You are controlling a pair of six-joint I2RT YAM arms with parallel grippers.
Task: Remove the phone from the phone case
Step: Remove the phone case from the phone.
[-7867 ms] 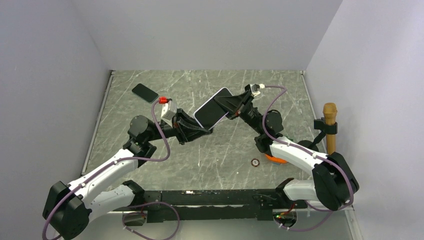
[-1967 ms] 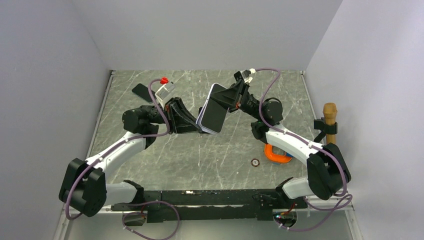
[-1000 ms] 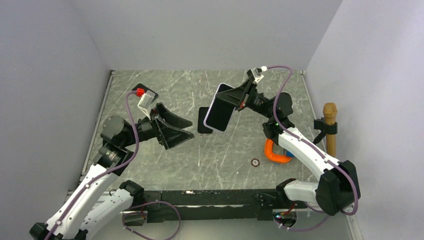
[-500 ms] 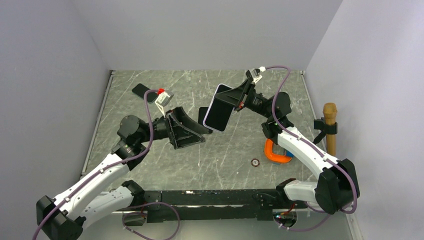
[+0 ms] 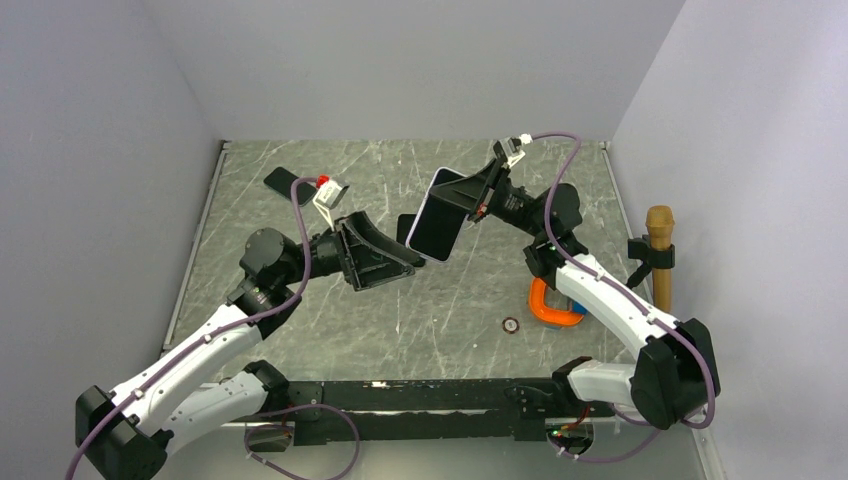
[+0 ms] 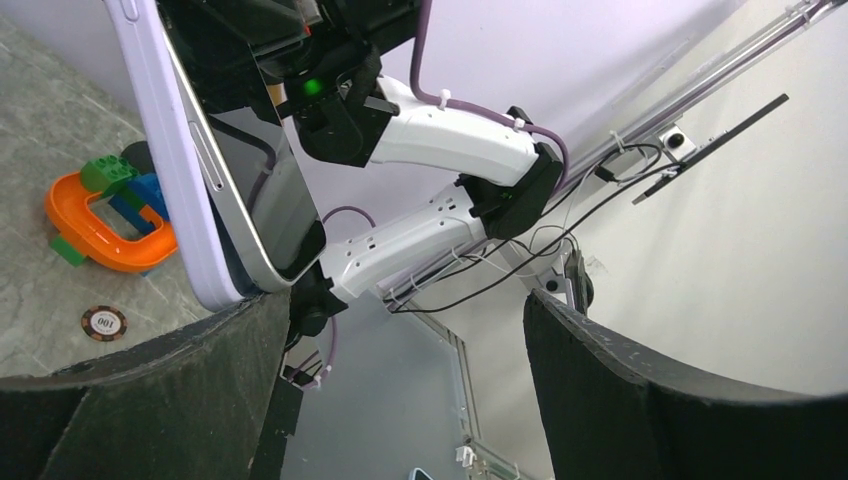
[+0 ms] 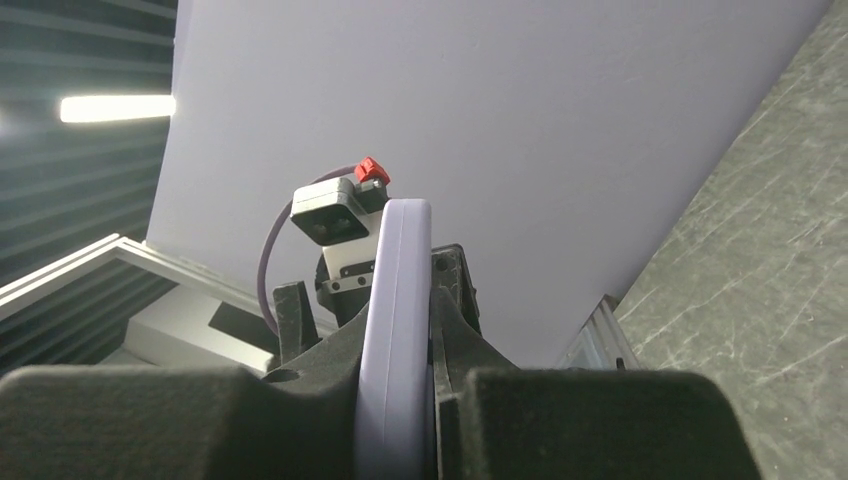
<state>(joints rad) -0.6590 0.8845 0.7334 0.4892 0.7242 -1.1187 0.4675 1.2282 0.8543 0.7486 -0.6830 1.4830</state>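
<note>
Next, my left gripper goes for the phone's silver edge (image 6: 205,150), since it sticks out of the lavender case, and clamps only that edge (image 6: 250,255) before my right gripper pulls the case off.
The phone (image 5: 436,222), dark screen showing, sits in a lavender phone case (image 6: 165,150) held upright above the table's middle. My right gripper (image 5: 470,200) is shut on its upper part; in the right wrist view the case's edge (image 7: 396,300) stands clamped between both fingers (image 7: 560,420). My left gripper (image 5: 393,250) is open just left of the phone's lower corner. In the left wrist view the phone's screen (image 6: 255,170) fills the upper left, its bottom corner right at my left-hand finger (image 6: 150,400), with nothing in the gap of the left gripper (image 6: 408,310).
An orange clamp with toy bricks (image 5: 555,305) (image 6: 100,225) and a small round token (image 5: 511,325) (image 6: 104,322) lie at the near right. A dark phone (image 5: 290,185) lies back left. A dark flat rectangle (image 5: 404,228) lies behind the held phone. A wooden peg (image 5: 659,245) stands at the right edge.
My left arm has swung right, bringing its open gripper up to the phone's lower corner. The right arm and the phone have stayed where they were.
</note>
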